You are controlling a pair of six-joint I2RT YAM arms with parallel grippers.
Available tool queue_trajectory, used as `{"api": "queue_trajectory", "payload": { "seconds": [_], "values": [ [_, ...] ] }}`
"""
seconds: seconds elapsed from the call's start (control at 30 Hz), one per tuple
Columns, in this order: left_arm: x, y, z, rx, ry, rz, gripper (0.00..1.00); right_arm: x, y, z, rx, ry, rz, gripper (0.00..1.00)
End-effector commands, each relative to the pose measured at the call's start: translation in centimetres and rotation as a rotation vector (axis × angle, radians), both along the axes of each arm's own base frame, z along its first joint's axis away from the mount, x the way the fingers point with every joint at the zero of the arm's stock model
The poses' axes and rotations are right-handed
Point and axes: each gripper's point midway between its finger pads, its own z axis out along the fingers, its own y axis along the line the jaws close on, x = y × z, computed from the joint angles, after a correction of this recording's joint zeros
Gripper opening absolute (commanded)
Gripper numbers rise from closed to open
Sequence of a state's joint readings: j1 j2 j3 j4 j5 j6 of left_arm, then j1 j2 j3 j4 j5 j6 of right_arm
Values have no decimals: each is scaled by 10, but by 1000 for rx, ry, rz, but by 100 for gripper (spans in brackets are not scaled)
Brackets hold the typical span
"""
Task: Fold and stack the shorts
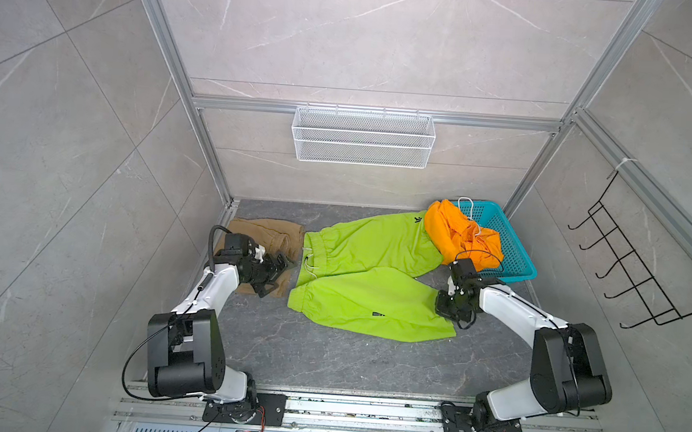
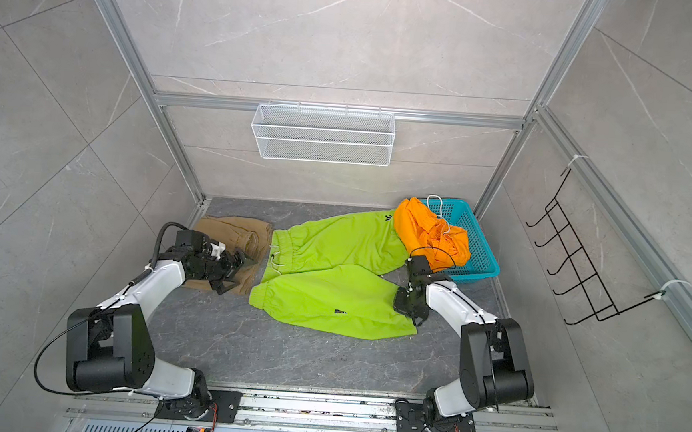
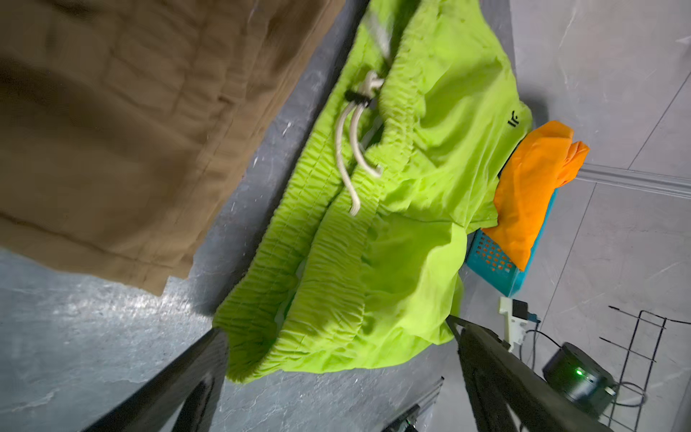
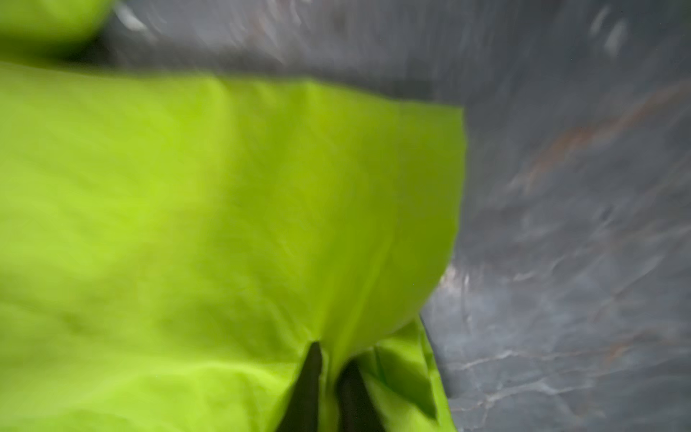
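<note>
A gap (image 3: 292, 291) can be seen between the gathered edges of the green waistband. The upper layer (image 3: 398, 108) will come up off the lower one and open wide when I lift it.
The lime green shorts (image 1: 374, 260) (image 2: 334, 245) lie spread on the dark floor, waistband and white drawstring to the left. Folded khaki shorts (image 1: 266, 228) (image 3: 112, 131) sit at the back left. The orange shorts (image 1: 447, 228) (image 3: 523, 187) are bunched over the teal basket (image 1: 512, 253). My left gripper (image 1: 279, 278) (image 3: 338, 329) hovers open over the khaki pair's right edge, facing the green waistband, with nothing held. My right gripper (image 1: 442, 307) (image 4: 331, 355) points down at the nearer green leg's hem; its narrow jaws pinch a fold of the green fabric (image 4: 224, 205).
A white wire basket (image 1: 362, 143) hangs on the back wall. A black hook rack (image 1: 624, 261) hangs on the right wall. Aluminium frame posts stand at the floor's back corners. Bare dark floor (image 1: 326, 357) lies in front of the green shorts.
</note>
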State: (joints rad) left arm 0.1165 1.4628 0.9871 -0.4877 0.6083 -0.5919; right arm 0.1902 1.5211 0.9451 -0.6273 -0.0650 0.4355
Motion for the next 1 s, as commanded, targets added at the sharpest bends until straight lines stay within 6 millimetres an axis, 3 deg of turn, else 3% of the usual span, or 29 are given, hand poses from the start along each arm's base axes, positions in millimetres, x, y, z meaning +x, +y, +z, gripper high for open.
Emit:
{"api": "queue_trajectory", "payload": {
  "seconds": [0.0,0.07,0.13,0.3,0.37,0.5,0.73,0.87,0.97],
  "values": [
    [31,-4,14,0,-46,-21,96,27,-4,29,-42,-61,15,36],
    [53,-16,11,12,-47,-61,94,40,-2,41,-47,-79,19,50],
    [76,-30,1,101,-36,-122,92,52,2,50,-42,-99,18,71],
    [114,-72,-34,183,42,-244,83,65,28,69,-16,-169,68,99],
    [122,-77,-50,268,77,-286,82,65,49,67,22,-189,107,100],
    [126,-81,-82,298,164,-327,79,60,79,41,36,-131,164,100],
    [125,-91,-89,290,170,-330,73,53,95,-1,59,-55,180,100],
    [128,-95,-85,263,140,-312,60,51,96,-16,64,-32,175,100],
    [131,-104,-85,214,105,-294,41,48,95,-25,66,-17,168,99]
  ]
}}
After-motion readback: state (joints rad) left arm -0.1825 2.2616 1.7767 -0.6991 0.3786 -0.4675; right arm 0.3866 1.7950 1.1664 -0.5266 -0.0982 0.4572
